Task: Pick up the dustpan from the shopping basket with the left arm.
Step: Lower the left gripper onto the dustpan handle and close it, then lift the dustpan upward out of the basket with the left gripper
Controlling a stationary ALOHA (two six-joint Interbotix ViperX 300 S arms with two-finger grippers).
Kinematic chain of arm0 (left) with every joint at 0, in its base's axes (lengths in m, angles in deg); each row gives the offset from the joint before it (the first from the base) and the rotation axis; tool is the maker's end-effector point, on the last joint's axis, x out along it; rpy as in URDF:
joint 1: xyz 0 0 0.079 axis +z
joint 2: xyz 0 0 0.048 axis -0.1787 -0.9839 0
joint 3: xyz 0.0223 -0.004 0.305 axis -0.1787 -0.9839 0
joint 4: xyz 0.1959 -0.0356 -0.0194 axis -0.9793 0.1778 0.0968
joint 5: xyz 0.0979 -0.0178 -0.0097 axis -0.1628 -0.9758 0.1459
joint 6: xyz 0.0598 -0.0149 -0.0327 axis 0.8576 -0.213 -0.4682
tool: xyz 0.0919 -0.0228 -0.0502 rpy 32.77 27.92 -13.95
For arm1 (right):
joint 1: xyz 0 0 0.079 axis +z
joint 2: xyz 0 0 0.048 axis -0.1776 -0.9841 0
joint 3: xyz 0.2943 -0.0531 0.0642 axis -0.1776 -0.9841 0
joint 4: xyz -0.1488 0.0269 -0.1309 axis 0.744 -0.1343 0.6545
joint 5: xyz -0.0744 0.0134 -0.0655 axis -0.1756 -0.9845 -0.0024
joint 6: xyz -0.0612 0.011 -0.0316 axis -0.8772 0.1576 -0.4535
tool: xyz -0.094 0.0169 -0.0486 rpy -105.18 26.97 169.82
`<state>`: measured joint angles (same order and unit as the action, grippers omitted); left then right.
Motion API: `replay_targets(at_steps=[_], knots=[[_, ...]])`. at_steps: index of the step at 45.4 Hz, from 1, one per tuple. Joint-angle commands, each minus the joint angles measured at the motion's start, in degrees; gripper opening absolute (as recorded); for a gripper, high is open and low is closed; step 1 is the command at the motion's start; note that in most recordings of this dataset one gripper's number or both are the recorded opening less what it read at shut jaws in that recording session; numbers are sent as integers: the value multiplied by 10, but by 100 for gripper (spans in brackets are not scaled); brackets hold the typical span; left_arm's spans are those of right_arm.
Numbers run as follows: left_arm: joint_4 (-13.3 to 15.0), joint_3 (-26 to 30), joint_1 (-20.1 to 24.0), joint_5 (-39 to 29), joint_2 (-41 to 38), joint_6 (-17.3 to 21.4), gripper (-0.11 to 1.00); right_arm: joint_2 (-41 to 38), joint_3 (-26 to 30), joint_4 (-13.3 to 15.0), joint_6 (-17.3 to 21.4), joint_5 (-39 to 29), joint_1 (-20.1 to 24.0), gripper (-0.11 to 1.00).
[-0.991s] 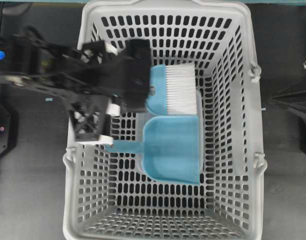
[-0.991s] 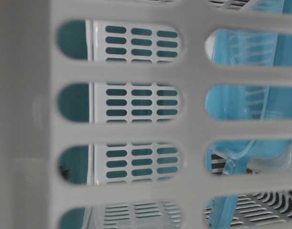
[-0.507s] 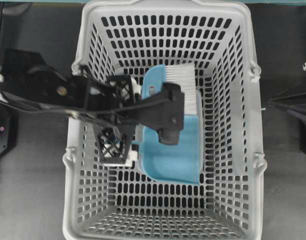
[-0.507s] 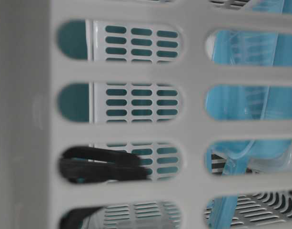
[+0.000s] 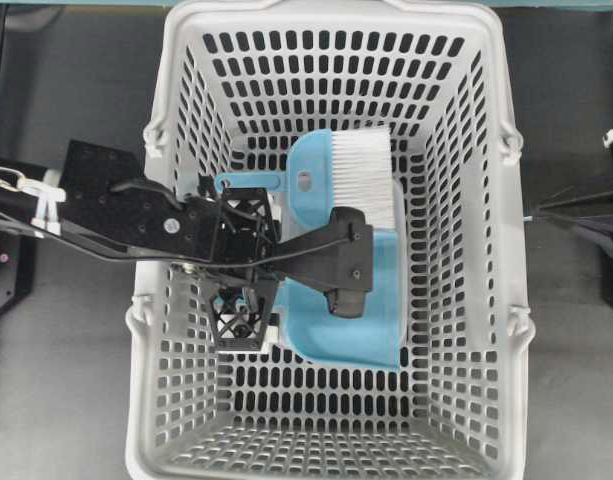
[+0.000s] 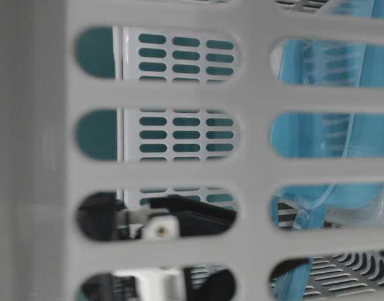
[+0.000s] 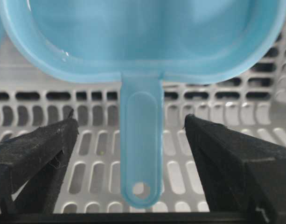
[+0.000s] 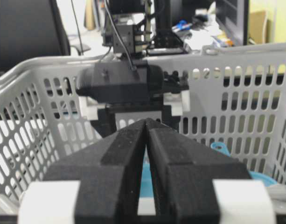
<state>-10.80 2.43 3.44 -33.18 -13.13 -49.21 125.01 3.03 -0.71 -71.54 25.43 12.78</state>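
Note:
A clear rim point(image 5: 403, 300) shows past the edge of the light blue dustpan, so I should expect to find a clear box hidden underneath when I pick up the dustpan point(image 5: 344, 318).
The light blue dustpan point(image 5: 376, 320) lies on a clear plastic box in the grey shopping basket point(image 5: 466, 300), its tray partly hidden under my left wrist. In the left wrist view its tray point(image 7: 143, 37) fills the top and its thin handle point(image 7: 140, 154), with a hole at the end, points toward the camera. My left gripper point(image 7: 131, 120) is open, one finger point(image 7: 35, 154) on each side of the handle and neither touching it. In the overhead view it point(image 5: 241, 275) is inside the basket by the left wall. My right gripper point(image 8: 146, 122) is shut and empty outside the basket.
A blue hand brush point(image 5: 336, 180) with white bristles lies just behind the dustpan, its handle point(image 5: 246, 183) close to my left gripper. The basket's slotted left wall point(image 5: 171, 330) is close beside the left gripper. Black and white parts of that gripper point(image 6: 173, 222) show through the wall slots.
My left gripper has swung from above the brush to the dustpan's handle and dropped lower into the basket. It now shows through the lower wall slots. The right arm has not moved.

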Motion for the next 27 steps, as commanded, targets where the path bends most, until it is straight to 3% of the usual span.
replay_targets(at_steps=[1,10,15,19,24,27], knots=[[-2,-11,-3,21,4,1,90,-5,3,-3,0,4,1,-2],[-2,-29,-1,62,4,8,89,-5,0,-3,0,4,1,-2],[-2,-36,-1,79,7,8,83,-4,0,-2,1,1,1,-2],[-2,-38,-4,78,7,8,66,-2,0,-3,1,-1,1,-2],[-2,-36,-11,78,8,10,32,0,0,-3,1,-3,1,-2],[-2,-33,-11,77,11,12,30,3,0,-3,1,-3,1,-2]])
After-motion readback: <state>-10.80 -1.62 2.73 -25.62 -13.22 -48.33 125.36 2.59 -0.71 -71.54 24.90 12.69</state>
